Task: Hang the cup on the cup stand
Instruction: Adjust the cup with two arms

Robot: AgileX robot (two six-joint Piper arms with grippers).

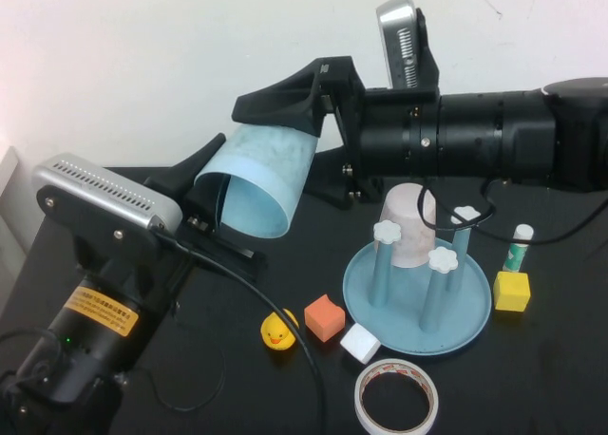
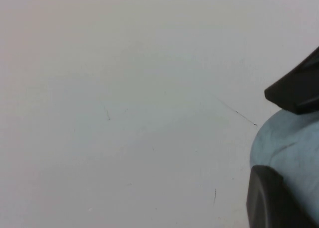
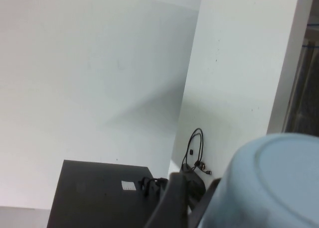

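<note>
The robot's left gripper is in the way of the light blue cup's rim [image 1: 245, 207], so it should open and move back before the right gripper lowers the cup over the empty rear peg [image 1: 465, 217].
The light blue cup [image 1: 256, 180] hangs tilted in mid air above the table's left middle, with its open rim down toward the left. My right gripper [image 1: 304, 141] is shut on its base end. My left gripper [image 1: 214, 207] is open around its rim end, one finger on each side. The cup also shows in the left wrist view [image 2: 294, 143] and in the right wrist view [image 3: 269, 188], with a black finger against it in each. The cup stand [image 1: 465, 313] sits at right of centre, its pegs topped with white flower caps. A pale pink-white cup [image 1: 408, 226] sits upside down on a rear peg.
On the black table in front of the stand lie a yellow duck [image 1: 277, 332], an orange cube [image 1: 324, 317], a white cube [image 1: 360, 343] and a white tape roll [image 1: 396, 397]. A yellow cube [image 1: 511, 291] and a green-white tube [image 1: 521, 246] stand to its right.
</note>
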